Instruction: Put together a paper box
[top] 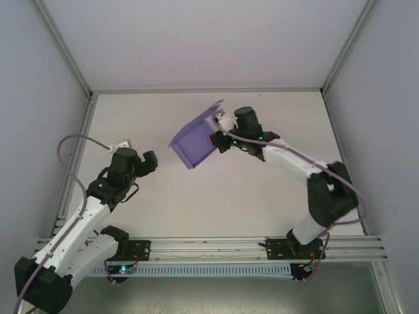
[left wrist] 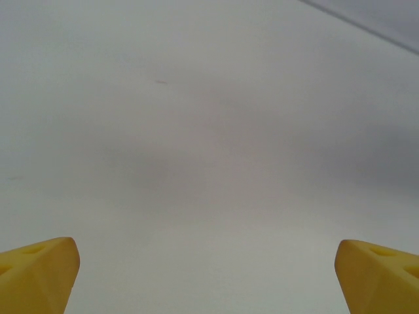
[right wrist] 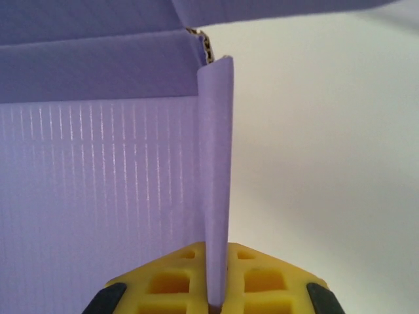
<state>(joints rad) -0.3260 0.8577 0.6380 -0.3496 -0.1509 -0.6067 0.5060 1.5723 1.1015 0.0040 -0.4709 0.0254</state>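
My right gripper is holding the purple paper box (top: 196, 142) at a slant, so next I turn the box straight and put it down before my left gripper takes its far flap (top: 198, 122).
The purple paper box (top: 194, 144) is a partly folded sheet, tilted and lifted near the table's middle, with a flap sticking up at its far corner. My right gripper (top: 218, 139) is shut on its right edge. In the right wrist view the yellow fingers (right wrist: 173, 281) pinch a thin folded purple flap (right wrist: 215, 176) that stands upright between them, with the sheet's ribbed panel (right wrist: 98, 183) spreading to the left. My left gripper (top: 145, 162) stands open over bare table at the left, apart from the box; its yellow fingertips (left wrist: 36, 271) sit wide in the left wrist view's lower corners with nothing between them.
The white table (top: 216, 203) is fenced by metal rails at left, right and back, with grey walls beyond. A mounting rail (top: 209, 247) runs along the near edge. A small white camera mount sits on the left arm.
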